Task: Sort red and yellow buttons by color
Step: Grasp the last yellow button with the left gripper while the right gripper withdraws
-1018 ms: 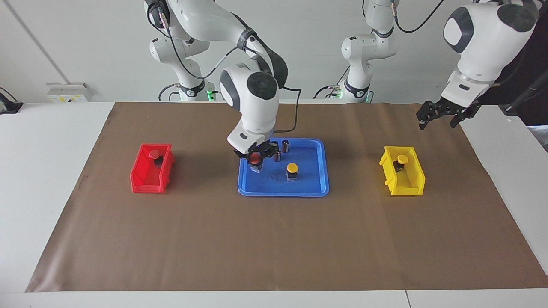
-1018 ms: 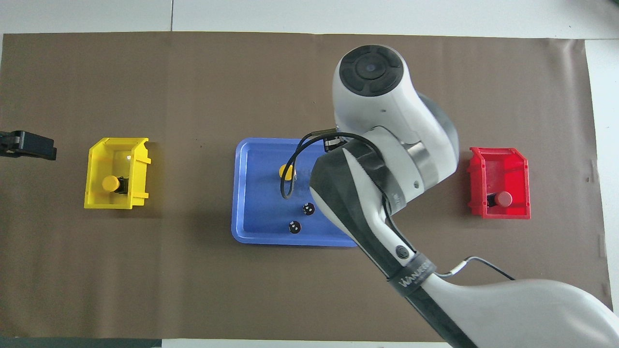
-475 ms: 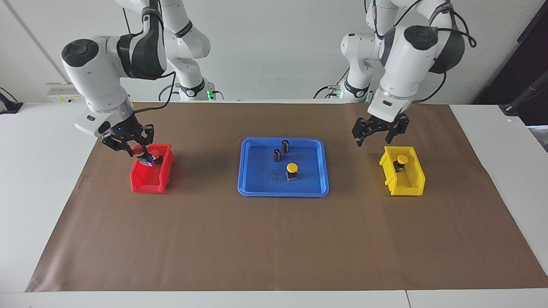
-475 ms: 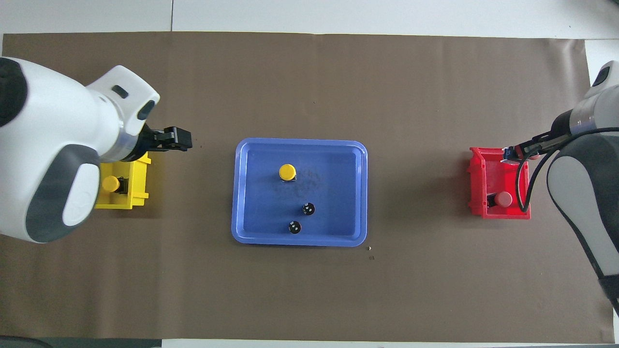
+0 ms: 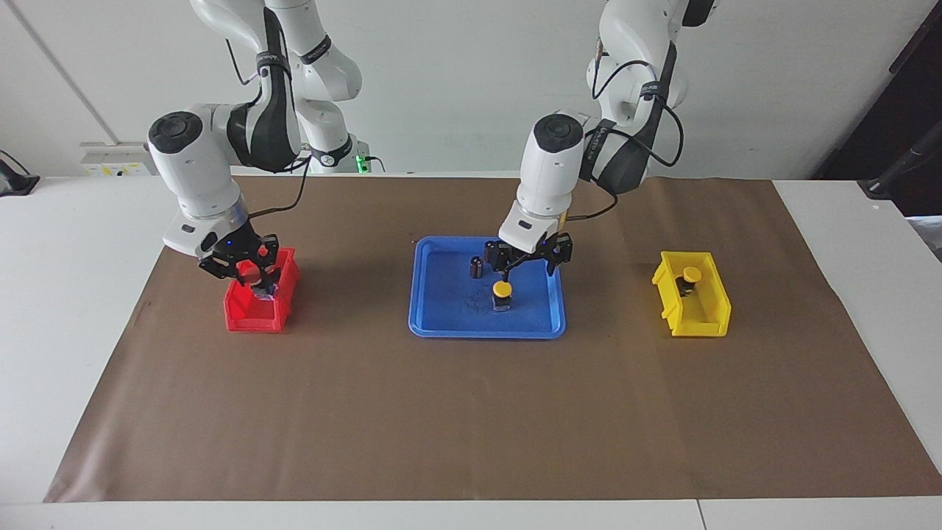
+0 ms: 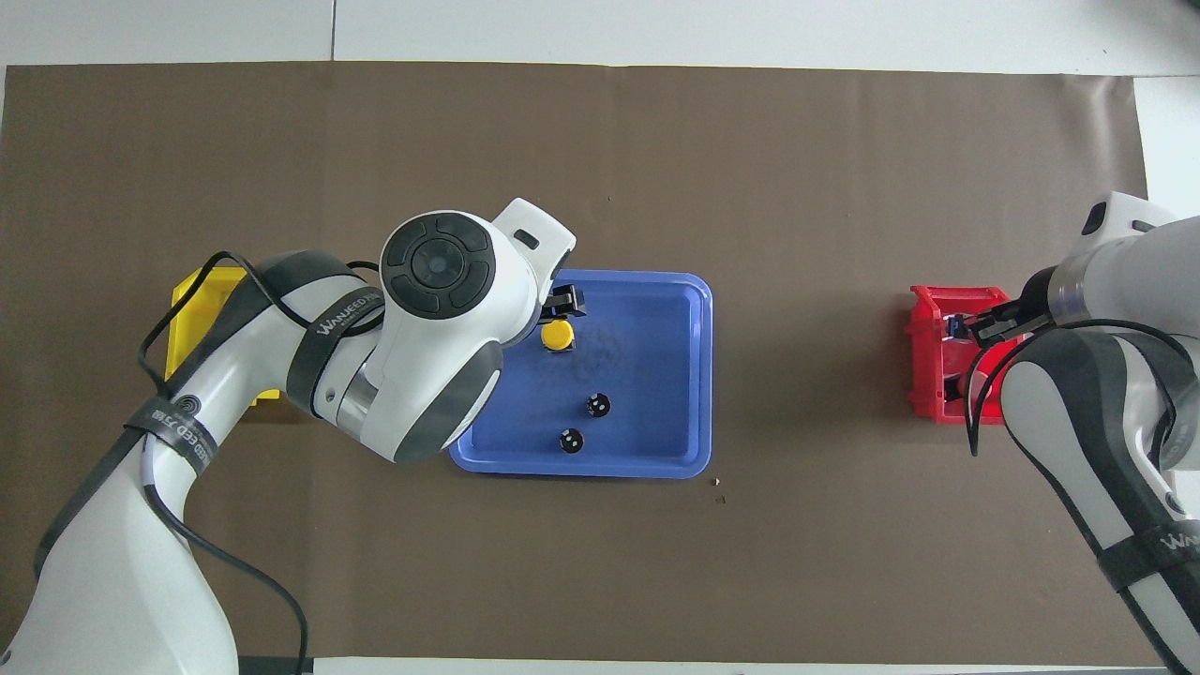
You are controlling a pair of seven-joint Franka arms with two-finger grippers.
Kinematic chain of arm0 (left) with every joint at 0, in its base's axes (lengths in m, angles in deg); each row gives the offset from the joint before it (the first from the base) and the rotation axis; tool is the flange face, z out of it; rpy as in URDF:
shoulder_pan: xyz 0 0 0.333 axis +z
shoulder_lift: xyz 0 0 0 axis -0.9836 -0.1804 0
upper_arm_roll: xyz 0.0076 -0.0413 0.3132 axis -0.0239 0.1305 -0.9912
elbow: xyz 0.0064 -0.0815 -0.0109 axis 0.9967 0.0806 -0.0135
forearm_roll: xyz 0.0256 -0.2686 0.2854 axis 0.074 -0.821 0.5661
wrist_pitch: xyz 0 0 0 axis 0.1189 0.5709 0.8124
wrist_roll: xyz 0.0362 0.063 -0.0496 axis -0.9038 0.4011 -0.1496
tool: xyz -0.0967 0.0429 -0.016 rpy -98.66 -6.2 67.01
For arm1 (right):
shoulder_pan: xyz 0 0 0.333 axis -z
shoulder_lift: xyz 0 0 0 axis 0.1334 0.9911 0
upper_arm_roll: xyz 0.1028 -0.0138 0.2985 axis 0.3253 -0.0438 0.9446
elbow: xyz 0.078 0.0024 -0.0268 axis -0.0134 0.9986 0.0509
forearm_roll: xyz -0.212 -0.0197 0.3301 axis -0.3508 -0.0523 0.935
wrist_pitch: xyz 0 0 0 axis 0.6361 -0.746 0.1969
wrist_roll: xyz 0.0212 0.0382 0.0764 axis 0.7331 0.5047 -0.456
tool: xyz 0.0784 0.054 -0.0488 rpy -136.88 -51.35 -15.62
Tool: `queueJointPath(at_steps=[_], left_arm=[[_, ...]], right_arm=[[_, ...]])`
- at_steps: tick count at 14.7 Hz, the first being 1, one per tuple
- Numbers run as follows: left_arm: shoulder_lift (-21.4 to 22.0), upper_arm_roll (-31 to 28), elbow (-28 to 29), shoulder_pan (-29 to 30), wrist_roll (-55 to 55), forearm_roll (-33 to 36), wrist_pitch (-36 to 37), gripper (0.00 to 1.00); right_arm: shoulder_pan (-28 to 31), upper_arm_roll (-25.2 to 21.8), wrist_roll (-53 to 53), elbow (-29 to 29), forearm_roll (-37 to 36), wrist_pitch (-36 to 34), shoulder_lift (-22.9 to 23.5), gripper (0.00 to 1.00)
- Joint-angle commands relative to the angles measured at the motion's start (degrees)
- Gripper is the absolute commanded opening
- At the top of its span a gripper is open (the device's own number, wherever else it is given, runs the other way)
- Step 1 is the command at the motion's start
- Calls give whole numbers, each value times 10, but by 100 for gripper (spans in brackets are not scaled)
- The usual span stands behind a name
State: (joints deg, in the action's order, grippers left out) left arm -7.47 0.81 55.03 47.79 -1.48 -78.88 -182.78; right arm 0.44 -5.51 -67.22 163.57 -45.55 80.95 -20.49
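The yellow button (image 6: 558, 334) will bring its dark base up with it in one piece when I lift it, since a dark edge (image 6: 563, 350) shows under the yellow cap.
A yellow button (image 5: 502, 288) stands in the blue tray (image 5: 441, 324), also in the overhead view (image 6: 558, 333). My left gripper (image 5: 524, 266) hangs open just over it, on the side farther from the robots, not touching (image 6: 562, 305). My right gripper (image 5: 246, 274) is down in the red bin (image 5: 254, 315). A red button cap (image 5: 254, 276) shows at its tips. I cannot tell whether it is held. The other red button is hidden by the gripper. The second yellow button (image 5: 690, 275) lies in the yellow bin (image 5: 695, 316).
Two small dark cylinders (image 6: 597, 405) (image 6: 570, 439) stand in the tray nearer the robots than the yellow button. The red bin (image 6: 928, 319) is at the right arm's end of the brown mat. The yellow bin (image 6: 202, 281) at the left arm's end is mostly under the left arm.
My left gripper swung from beside the yellow bin to over the tray's yellow button. My right gripper moved from over the blue tray to the red bin with the red button.
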Motion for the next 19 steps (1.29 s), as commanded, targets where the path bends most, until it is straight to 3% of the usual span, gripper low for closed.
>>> queueJointPath(at_steps=[1, 9, 10, 11, 12, 13, 15, 16, 19], left_arm=[[-20, -10, -6, -16, -12, 12, -19, 100], [-54, -10, -5, -47, -49, 12, -53, 97], [-54, -11, -7, -48, -90, 11, -47, 17], [-56, -11, -3, -51, -109, 20, -51, 1], [-59, -11, -2, -50, -108, 25, -52, 1], [-61, -11, -3, -47, -108, 26, -51, 1], [-61, -15, -8, -42, -106, 26, -50, 1], [-61, -20, -14, -37, -102, 32, -49, 1], [-50, -21, -42, -2, -70, 46, 4, 1]], right_arm=[[29, 6, -40, 35, 2, 38, -16, 12], [22, 6, -29, 64, 3, 100, 2, 13], [17, 6, -17, 64, 2, 106, 7, 13], [16, 6, -16, 69, 2, 121, 10, 14], [16, 6, -16, 74, 2, 127, 10, 17], [16, 6, -15, 76, 3, 129, 9, 27], [16, 6, -15, 74, 2, 124, 9, 86], [16, 6, -16, 67, 2, 114, 10, 100], [16, 6, -15, -25, 3, -21, 10, 100]])
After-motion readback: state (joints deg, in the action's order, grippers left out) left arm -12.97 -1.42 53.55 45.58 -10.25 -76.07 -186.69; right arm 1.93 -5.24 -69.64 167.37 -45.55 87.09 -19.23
